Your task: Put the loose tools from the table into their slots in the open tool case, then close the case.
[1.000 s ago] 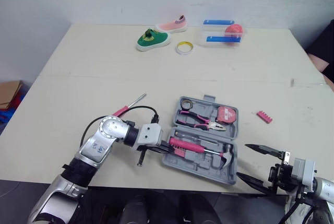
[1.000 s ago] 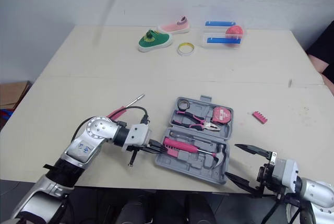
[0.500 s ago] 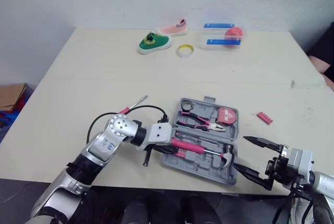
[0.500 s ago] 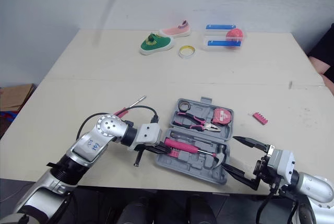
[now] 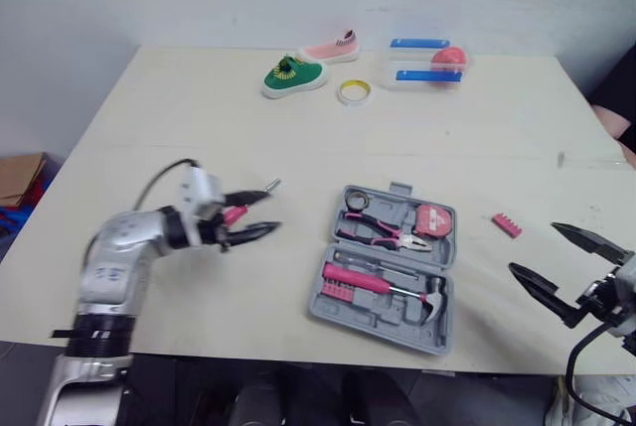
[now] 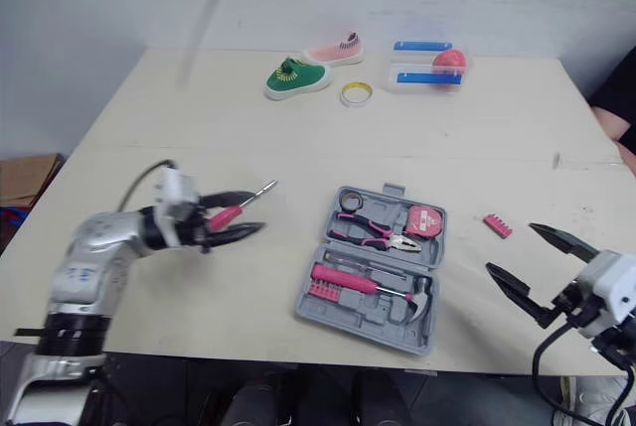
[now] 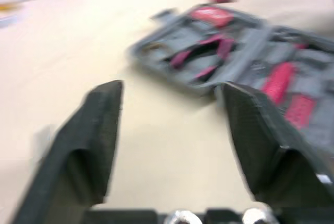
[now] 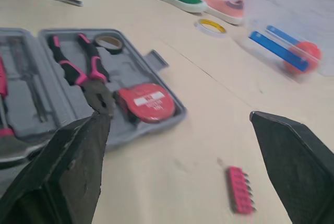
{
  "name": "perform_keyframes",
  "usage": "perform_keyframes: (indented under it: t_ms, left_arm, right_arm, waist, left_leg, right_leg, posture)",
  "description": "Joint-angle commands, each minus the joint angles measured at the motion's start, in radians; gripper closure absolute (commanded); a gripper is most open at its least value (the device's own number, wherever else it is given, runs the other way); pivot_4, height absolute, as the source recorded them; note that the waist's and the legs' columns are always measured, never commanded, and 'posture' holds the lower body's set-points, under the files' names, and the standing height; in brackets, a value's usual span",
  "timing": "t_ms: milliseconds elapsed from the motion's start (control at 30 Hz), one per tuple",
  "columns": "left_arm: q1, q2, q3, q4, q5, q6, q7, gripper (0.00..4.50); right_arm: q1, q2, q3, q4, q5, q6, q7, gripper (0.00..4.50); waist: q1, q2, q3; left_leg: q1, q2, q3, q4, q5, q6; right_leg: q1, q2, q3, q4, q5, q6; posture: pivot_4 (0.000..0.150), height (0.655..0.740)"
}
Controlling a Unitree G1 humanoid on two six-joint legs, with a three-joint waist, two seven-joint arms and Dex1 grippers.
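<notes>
An empty hollow [image 5: 384, 308] in the case continues the row of pink bits beside the hammer, so the bit holder [image 5: 507, 225] should settle flat there when I lower it.
The grey tool case [image 5: 342, 301] lies open near the table's front, holding pliers [image 5: 380, 233], a pink tape measure [image 5: 433, 219], a hammer [image 5: 393, 287] and other pieces. To its left a pink-handled screwdriver [image 5: 235, 213] lies on the table. My left gripper [image 5: 266, 211] is open above the table, with nothing between its fingers. A small pink bit holder [image 5: 505, 224] lies on the table right of the case. My right gripper [image 5: 533, 248] stands open and empty near the front right edge, just below the bit holder.
At the back of the table are a green shoe [image 5: 291, 75], a pink shoe [image 5: 330, 47], a tape roll [image 5: 350, 91] and a clear container with blue lids [image 5: 422, 61]. A cardboard box [image 5: 18, 176] sits on the floor at left. A person's dark sleeve [image 5: 621, 98] is at the right edge.
My left gripper has left the case's left edge, swung left to the screwdriver and opened. My right gripper has moved right, away from the case's corner.
</notes>
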Motion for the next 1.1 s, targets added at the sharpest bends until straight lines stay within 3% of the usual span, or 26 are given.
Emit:
perform_keyframes:
  t_ms: [33,133,233,433,667,1100]
  left_arm:
    - [0.08,0.068,0.193,0.148,0.023,-0.157,0.081,0.09]
    - [0.123,0.084,0.242,0.224,0.04,-0.238,0.111,0.09]
    - [0.237,0.1,0.392,0.274,0.019,-0.264,0.213,0.09]
    - [0.357,0.06,0.498,0.167,-0.057,-0.178,0.308,0.09]
    - [0.371,0.047,0.448,0.05,-0.089,-0.123,0.297,0.09]
    - [0.226,0.068,0.282,-0.255,-0.265,0.148,0.238,0.09]
  right_arm:
    - [0.019,0.03,-0.115,0.106,-0.053,-0.084,-0.068,0.0]
    - [0.004,0.045,-0.141,0.174,-0.084,-0.134,-0.113,0.0]
    - [0.053,0.049,-0.178,0.259,-0.159,-0.112,-0.204,0.0]
    - [0.064,0.024,-0.172,0.404,-0.179,-0.125,-0.219,0.0]
    - [-0.052,-0.017,-0.114,0.48,-0.171,-0.128,-0.199,0.0]
    - [-0.475,-0.158,0.173,0.536,-0.186,0.052,-0.058,0.0]
  waist:
    - [-0.005,-0.002,0.001]
    - [-0.013,-0.003,0.001]
    - [-0.02,-0.004,0.002]
    - [-0.022,-0.006,0.003]
    - [-0.022,-0.006,0.003]
    - [-0.025,-0.005,0.004]
  left_leg:
    - [0.001,0.0,0.0,-0.001,-0.001,0.0]
    - [0.001,0.0,0.002,-0.001,-0.002,0.001]
    - [0.0,-0.002,0.003,-0.001,-0.005,-0.001]
    - [0.001,-0.002,0.002,-0.008,-0.005,-0.001]
    - [0.002,-0.003,0.002,-0.008,-0.005,-0.002]
    - [0.001,-0.003,0.003,-0.007,0.001,0.001]
  right_leg:
    - [0.0,0.0,0.0,-0.001,0.0,0.0]
    - [0.001,-0.003,0.0,-0.003,0.0,0.0]
    - [0.001,-0.008,-0.001,-0.004,0.001,0.001]
    - [0.0,-0.011,-0.005,-0.006,-0.001,-0.003]
    - [0.001,-0.011,-0.006,-0.006,-0.001,-0.002]
    - [0.0,-0.008,-0.006,-0.006,0.001,0.001]
  posture:
    - [0.15,0.74]
    - [0.15,0.74]
    - [0.15,0.74]
    - [0.15,0.74]
    - [0.15,0.74]
    - [0.15,0.74]
